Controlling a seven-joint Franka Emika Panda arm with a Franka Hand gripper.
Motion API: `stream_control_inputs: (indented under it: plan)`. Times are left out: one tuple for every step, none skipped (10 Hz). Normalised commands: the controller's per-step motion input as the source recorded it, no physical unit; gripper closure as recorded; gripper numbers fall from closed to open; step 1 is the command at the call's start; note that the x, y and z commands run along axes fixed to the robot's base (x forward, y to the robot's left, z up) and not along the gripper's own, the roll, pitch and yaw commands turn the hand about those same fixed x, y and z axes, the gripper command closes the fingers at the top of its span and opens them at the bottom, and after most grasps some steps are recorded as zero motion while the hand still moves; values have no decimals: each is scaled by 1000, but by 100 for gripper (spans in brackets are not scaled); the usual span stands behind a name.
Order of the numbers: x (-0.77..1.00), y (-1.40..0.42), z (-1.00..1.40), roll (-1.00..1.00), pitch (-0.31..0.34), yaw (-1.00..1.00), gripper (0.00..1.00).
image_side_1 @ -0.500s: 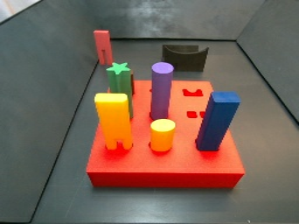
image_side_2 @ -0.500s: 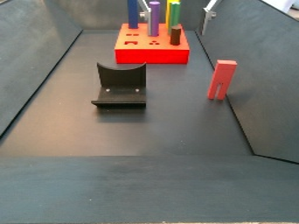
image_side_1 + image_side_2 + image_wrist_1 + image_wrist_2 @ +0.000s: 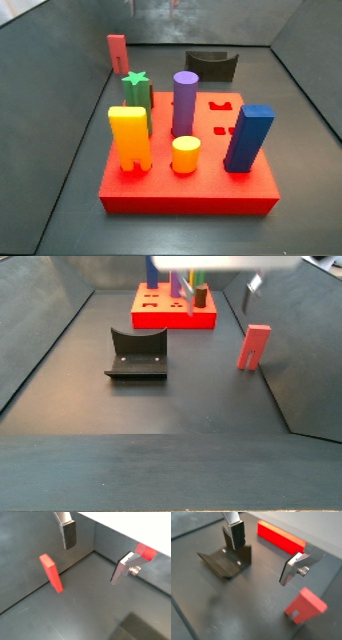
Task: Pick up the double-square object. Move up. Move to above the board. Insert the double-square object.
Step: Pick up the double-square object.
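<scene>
I should expect to see a split pair of legs on the double-square object (image 3: 118, 54) when I lift it, because the board has paired square holes.
The double-square object (image 3: 118, 52) is a slim salmon-red prism standing upright on the dark floor close to a side wall. It also shows in a side view (image 3: 253, 346) and in both wrist views (image 3: 51, 573) (image 3: 306, 605). The board (image 3: 187, 195) is a thick bright red slab, seen in a side view (image 3: 174, 319) and a wrist view (image 3: 281, 538). My gripper (image 3: 93, 554) (image 3: 263, 553) is open and empty, up in the air, with the prism off to one side of the fingers (image 3: 69, 534), not between them. Its blurred pale body (image 3: 221, 262) shows at the frame's top edge.
The board holds a green star peg (image 3: 134, 88), a purple cylinder (image 3: 185, 102), an orange-yellow notched block (image 3: 128, 138), a yellow cylinder (image 3: 186, 154) and a blue square prism (image 3: 247, 137). The fixture (image 3: 136, 353) (image 3: 228, 559) stands on the floor to one side of the prism. Grey walls ring the floor.
The gripper's blurred body has come into view along the top edge of one side view. The prism, board and pegs have not moved.
</scene>
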Motion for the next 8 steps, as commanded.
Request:
stream_control_inputs:
  plan:
    - [-1000, -31, -417, -39, -133, 0, 0]
    - [-1000, -29, -83, 0, -190, 0, 0]
    - [-1000, 0, 46, 0, -224, 0, 0]
    - [-1000, 0, 29, 0, -229, 0, 0]
    - [-1000, 0, 0, -13, -269, 0, 0]
    - [-951, -129, -254, 0, -266, 0, 0]
    - [-877, -260, -383, 0, -241, -14, 0]
    - [-666, -389, -509, 0, -267, 0, 0]
